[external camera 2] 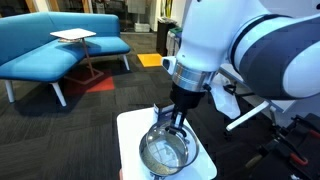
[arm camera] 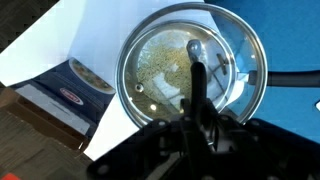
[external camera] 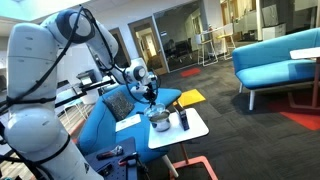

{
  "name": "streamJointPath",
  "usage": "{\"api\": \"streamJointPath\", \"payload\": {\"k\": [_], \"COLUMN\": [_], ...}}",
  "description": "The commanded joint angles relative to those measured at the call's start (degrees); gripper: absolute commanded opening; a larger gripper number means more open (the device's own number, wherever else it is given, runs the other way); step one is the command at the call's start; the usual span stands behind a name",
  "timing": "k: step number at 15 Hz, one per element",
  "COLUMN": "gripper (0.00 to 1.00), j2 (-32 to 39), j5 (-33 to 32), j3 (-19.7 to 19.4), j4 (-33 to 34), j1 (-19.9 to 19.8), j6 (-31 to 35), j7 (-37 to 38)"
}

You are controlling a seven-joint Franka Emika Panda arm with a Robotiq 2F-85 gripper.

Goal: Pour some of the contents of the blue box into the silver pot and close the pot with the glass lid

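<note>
The silver pot's opening (arm camera: 160,75) is inside the glass lid's rim (arm camera: 258,50). I should keep moving the lid down with my gripper until the lid sits on the pot, then let go.
The glass lid (arm camera: 150,60), round with a metal rim and a silver knob, fills the wrist view. Yellowish grains show through it, so the silver pot (external camera: 160,122) lies right beneath. My gripper (arm camera: 197,70) reaches down over the lid's centre, its dark fingers pressed together at the knob, shut on the lid. Whether the rim rests on the pot I cannot tell. In an exterior view the gripper (external camera 2: 177,120) hangs straight above the lid (external camera 2: 165,150). The blue box (arm camera: 65,90) stands on the white table beside the pot, also seen as the blue box (external camera: 183,120).
The small white table (external camera: 195,130) has edges close to the pot on all sides. A flat yellow object (external camera: 190,97) lies behind it on the floor. A blue sofa (external camera 2: 60,45) and dark carpet lie further off.
</note>
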Motion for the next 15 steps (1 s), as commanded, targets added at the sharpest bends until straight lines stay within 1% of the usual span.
{"api": "streamJointPath", "payload": {"k": [1, 4, 8, 15], "gripper": [0.04, 0.04, 0.04, 0.04], "j2": [1.8, 4.4, 8.0, 12.7], "j5": [-1.5, -1.3, -0.9, -0.3], "j3": [-0.2, -0.1, 0.0, -0.1], "j4": [4.6, 7.9, 11.9, 15.4], "j1": [-0.1, -0.3, -0.3, -0.3], "j6": [-3.6, -5.9, -7.3, -7.9], "j7": [-1.3, -2.6, -4.2, -4.6]}}
